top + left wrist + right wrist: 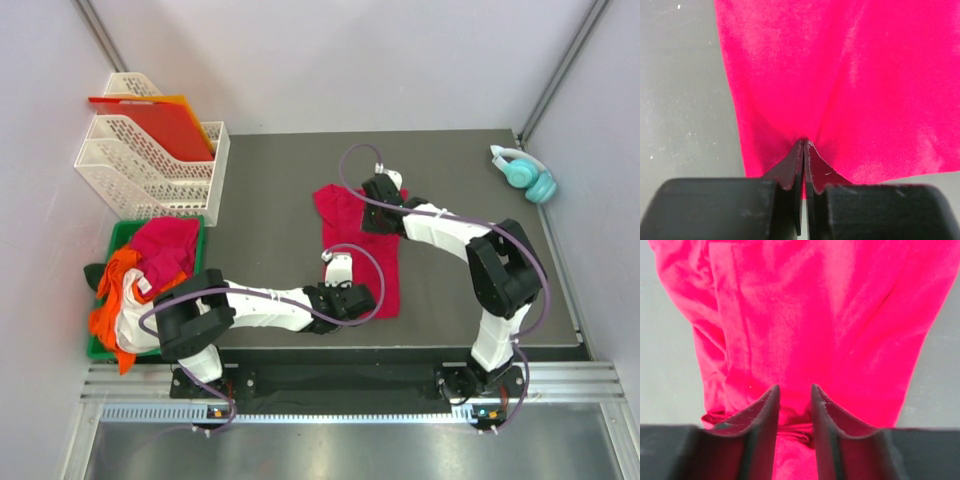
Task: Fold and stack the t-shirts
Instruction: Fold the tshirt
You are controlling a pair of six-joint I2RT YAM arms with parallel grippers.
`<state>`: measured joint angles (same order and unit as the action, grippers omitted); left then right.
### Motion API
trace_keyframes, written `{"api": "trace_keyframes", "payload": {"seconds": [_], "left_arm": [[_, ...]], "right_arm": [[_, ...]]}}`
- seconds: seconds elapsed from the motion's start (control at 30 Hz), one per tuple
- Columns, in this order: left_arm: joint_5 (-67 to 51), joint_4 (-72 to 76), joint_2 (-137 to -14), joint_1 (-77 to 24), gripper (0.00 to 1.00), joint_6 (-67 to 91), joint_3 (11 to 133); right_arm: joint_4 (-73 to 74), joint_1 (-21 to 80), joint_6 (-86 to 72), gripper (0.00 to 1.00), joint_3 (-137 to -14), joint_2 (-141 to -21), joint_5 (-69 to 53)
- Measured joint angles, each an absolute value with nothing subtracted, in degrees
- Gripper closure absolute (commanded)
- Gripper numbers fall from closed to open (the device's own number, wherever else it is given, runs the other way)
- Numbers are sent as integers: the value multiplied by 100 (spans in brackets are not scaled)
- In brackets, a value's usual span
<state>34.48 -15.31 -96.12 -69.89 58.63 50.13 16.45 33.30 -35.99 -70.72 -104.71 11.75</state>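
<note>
My left gripper pinches just one end of the t-shirt's near hem. My right gripper should swap the t-shirt's far end for the hem's other corner before folding.
A crimson-red t-shirt lies lengthwise on the dark grey mat. My left gripper is at its near end, shut on a pinch of cloth beside the hem. In the left wrist view the shirt puckers into the closed left gripper. My right gripper sits over the shirt's far end. Its fingers stand a little apart in the right wrist view, making the right gripper open, with bunched red cloth lying between and under them. More t-shirts, pinkish-red, orange and white, are heaped at the left.
The heap fills a green tray off the mat's left edge. White mesh file racks behind it hold a stiff red-orange sheet. Teal headphones lie at the mat's far right corner. Walls close in on both sides.
</note>
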Motion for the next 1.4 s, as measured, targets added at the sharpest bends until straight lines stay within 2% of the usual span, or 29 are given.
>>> {"api": "trace_keyframes", "payload": {"seconds": [0.07, 0.1, 0.23, 0.47, 0.67, 0.93, 1.4], "left_arm": [[3472, -1599, -9596, -7000, 80, 5850, 5030], [3479, -1649, -9585, -7008, 78, 5828, 5043], [3546, -1903, -9526, -7057, 76, 5695, 5092], [3653, -2086, -9507, -7065, 77, 5507, 5273], [3695, -2123, -9507, -7065, 77, 5487, 5284], [3691, -2222, -9515, -7065, 79, 5494, 5367], [3667, -2364, -9515, -7065, 82, 5666, 5367]], "right_arm": [[1645, 3336, -3465, 46, -7063, -10370, 1256], [1669, 3341, -3430, 45, -7059, -10300, 1288], [1719, 3461, -3288, 45, -6744, -9570, 1474], [1905, 4123, -3529, 48, -5048, -7631, 1890], [2373, 4497, -4027, 51, -4005, -6886, 2073], [2606, 4895, -4600, 54, -3376, -6591, 2202], [2635, 5441, -5223, 63, -3072, -6573, 2246]]}}
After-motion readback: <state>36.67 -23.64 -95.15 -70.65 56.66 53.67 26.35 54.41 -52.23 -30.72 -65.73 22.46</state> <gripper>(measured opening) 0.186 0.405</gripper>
